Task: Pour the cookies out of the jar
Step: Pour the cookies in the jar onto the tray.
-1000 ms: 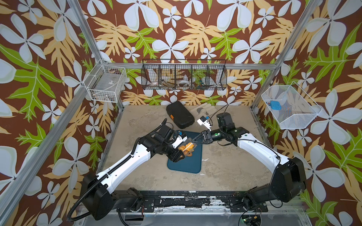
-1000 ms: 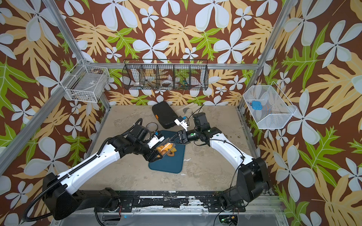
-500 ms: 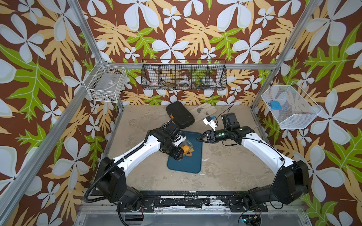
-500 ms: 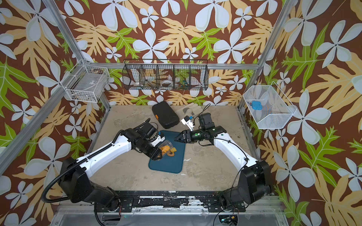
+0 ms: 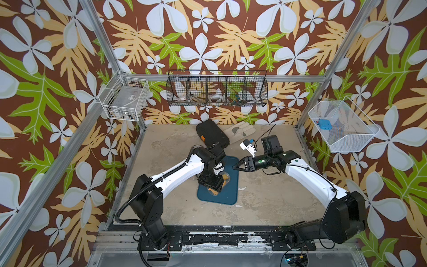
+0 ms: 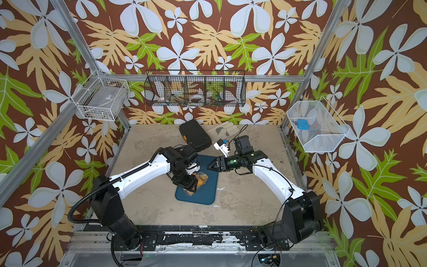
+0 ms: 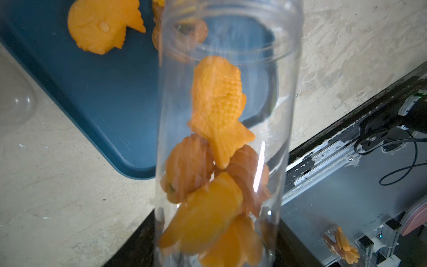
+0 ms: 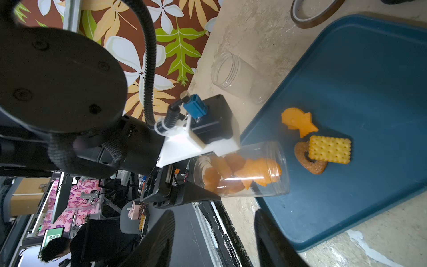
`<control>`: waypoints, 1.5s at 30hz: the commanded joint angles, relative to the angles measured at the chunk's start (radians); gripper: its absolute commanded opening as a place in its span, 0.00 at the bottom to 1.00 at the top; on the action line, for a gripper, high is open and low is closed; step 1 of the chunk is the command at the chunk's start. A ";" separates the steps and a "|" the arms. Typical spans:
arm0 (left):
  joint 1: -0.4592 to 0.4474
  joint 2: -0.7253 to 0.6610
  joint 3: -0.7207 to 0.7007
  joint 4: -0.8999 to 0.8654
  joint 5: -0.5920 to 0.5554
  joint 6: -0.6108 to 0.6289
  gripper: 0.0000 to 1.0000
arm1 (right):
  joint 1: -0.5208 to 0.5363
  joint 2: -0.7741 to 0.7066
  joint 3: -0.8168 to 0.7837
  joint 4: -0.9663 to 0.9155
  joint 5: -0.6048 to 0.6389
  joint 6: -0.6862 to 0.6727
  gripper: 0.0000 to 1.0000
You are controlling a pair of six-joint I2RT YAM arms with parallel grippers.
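Note:
The left gripper should pull the jar back and tilt it, so that the orange cookies piled at the jar's closed end [image 7: 212, 222] slide toward the jar's opening [image 8: 280, 168].
My left gripper [image 5: 210, 183] is shut on the clear jar [image 5: 223, 178], which is about level over the blue tray [image 5: 228, 196]. Several orange cookies [image 7: 217, 99] are still inside the jar [image 7: 228, 115], and a fish-shaped one is near the mouth. On the tray [image 8: 369, 81] lie a fish cookie [image 8: 298, 122], a ridged rectangle [image 8: 329, 149] and a brown swirl [image 8: 309, 165]. My right gripper [image 5: 235, 167] hovers open and empty over the tray's far right edge, apart from the jar [image 6: 200, 178].
A clear empty container [image 8: 238, 78] stands upright on the table beside the tray. A tape ring [image 8: 316, 11] lies past the tray. A black case [image 5: 212, 136] and a pale glove [image 5: 240, 131] sit at the back. Wire baskets hang on the walls.
My left arm has moved the jar over the tray, still about level, and the cookies inside have yet to pour out. My right gripper has drawn back a little to the right.

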 commanded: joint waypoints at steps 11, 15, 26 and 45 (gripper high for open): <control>-0.031 -0.003 0.096 -0.082 -0.043 -0.061 0.55 | 0.002 -0.014 -0.031 0.035 -0.027 -0.005 0.56; -0.053 0.001 0.050 -0.096 -0.029 -0.058 0.56 | 0.002 -0.023 -0.024 0.026 -0.023 -0.007 0.56; -0.059 0.004 -0.042 -0.085 -0.031 -0.036 0.56 | 0.002 -0.039 -0.061 0.041 -0.019 0.006 0.56; -0.035 -0.030 -0.107 -0.064 -0.064 -0.031 0.58 | 0.002 -0.034 -0.054 0.067 -0.017 0.029 0.55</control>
